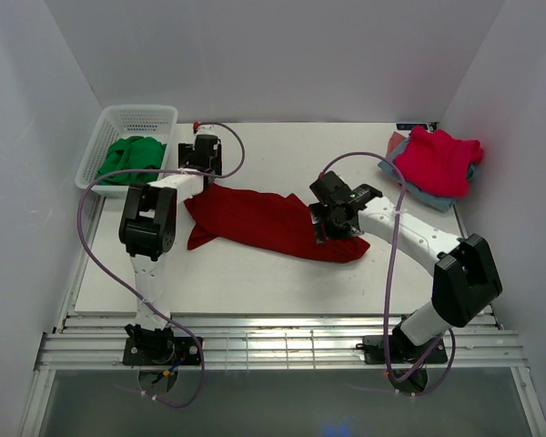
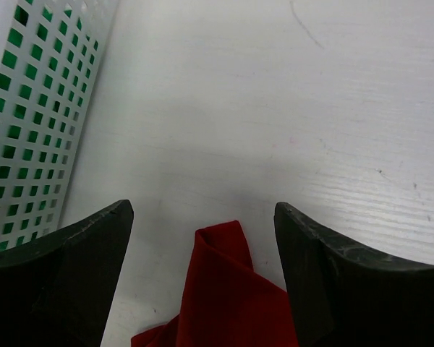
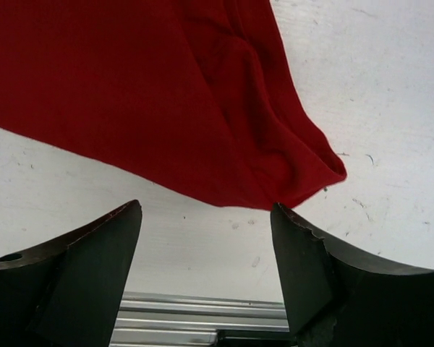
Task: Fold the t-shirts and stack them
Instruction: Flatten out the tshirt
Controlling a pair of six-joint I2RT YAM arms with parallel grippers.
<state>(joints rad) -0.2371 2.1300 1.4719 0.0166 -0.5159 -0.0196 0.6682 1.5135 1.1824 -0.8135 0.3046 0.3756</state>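
My left gripper is at a back tip. My right gripper should leave the dark red t-shirt's near corner (image 1: 360, 249) and grab the other back tip (image 1: 293, 198) before lifting.
A large dark red t-shirt (image 1: 268, 223) lies bunched lengthwise across the middle of the table. My left gripper (image 1: 200, 162) hovers at its far left end, open, and a folded tip of the red cloth (image 2: 228, 289) lies on the table between the fingers, touching neither. My right gripper (image 1: 332, 218) is over the shirt's right end, also open and holding nothing. In the right wrist view the shirt's edge and corner (image 3: 304, 166) lie just beyond the fingertips. A pink-red t-shirt (image 1: 441, 157) rests on grey-blue folded ones (image 1: 428, 193) at the back right.
A white mesh basket (image 1: 118, 118) holding green cloth (image 1: 132, 157) stands at the back left, close beside the left gripper (image 2: 202, 210); its wall (image 2: 29, 108) fills the left of that view. Metal rails (image 3: 195, 318) run along the table's near edge, below the right gripper (image 3: 206, 206).
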